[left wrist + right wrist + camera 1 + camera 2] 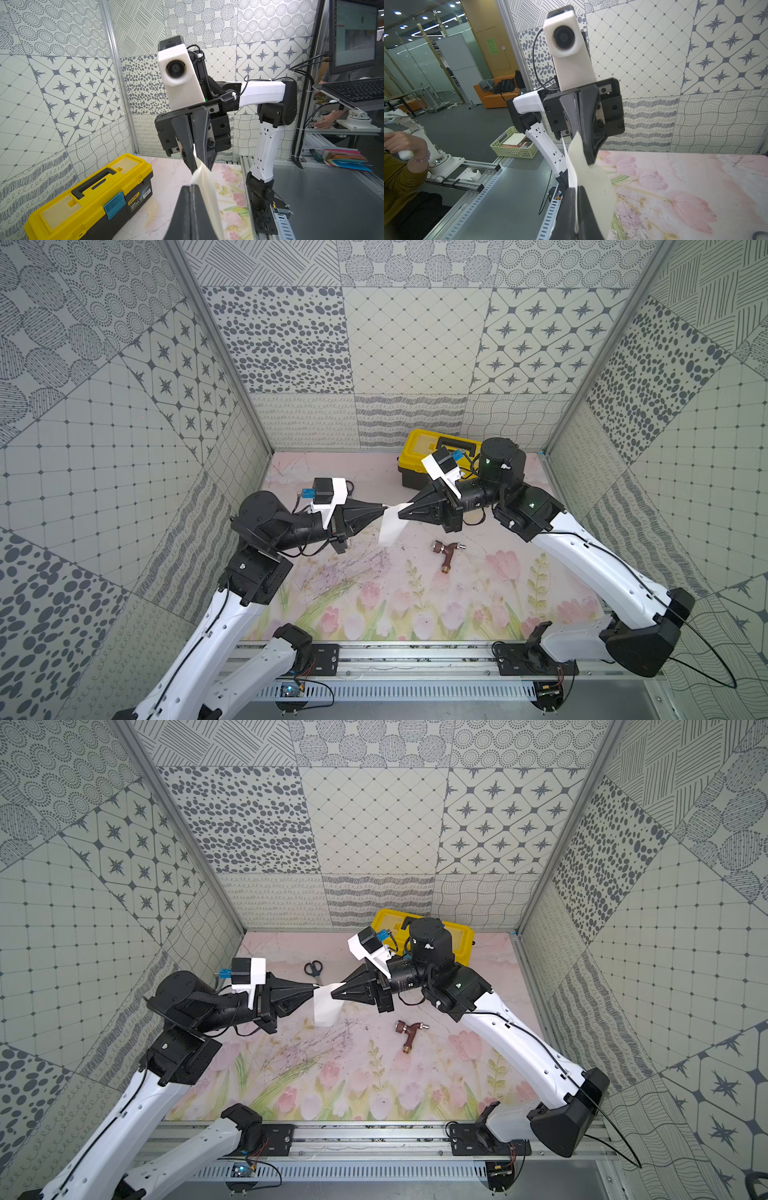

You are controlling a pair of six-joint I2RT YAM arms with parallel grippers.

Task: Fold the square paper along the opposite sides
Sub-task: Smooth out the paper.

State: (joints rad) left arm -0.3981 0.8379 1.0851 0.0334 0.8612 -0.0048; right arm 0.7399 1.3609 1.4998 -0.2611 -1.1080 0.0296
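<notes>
One leaf of the square paper (209,196) is outside my left gripper's fingers, so my left gripper should open wide and then close over both leaves' upper edge (389,509).
The square paper (390,529) (326,1009) is a plain white sheet hanging in the air above the middle of the flowered mat, curved over on itself. My left gripper (384,506) (316,989) comes in from the left and is shut on the paper's upper edge. My right gripper (400,513) (332,994) comes in from the right, tip to tip with the left, and is shut on the same edge. In the left wrist view the paper (207,187) runs out of my shut left gripper (192,186). In the right wrist view the paper (596,187) bulges beside my shut right gripper (577,188).
A yellow and black toolbox (422,448) (83,197) stands shut at the back, behind the right arm. A copper tap (446,556) lies on the mat right of the paper. Black-handled scissors (313,968) lie behind the grippers. A green basket (512,143) sits outside the cell.
</notes>
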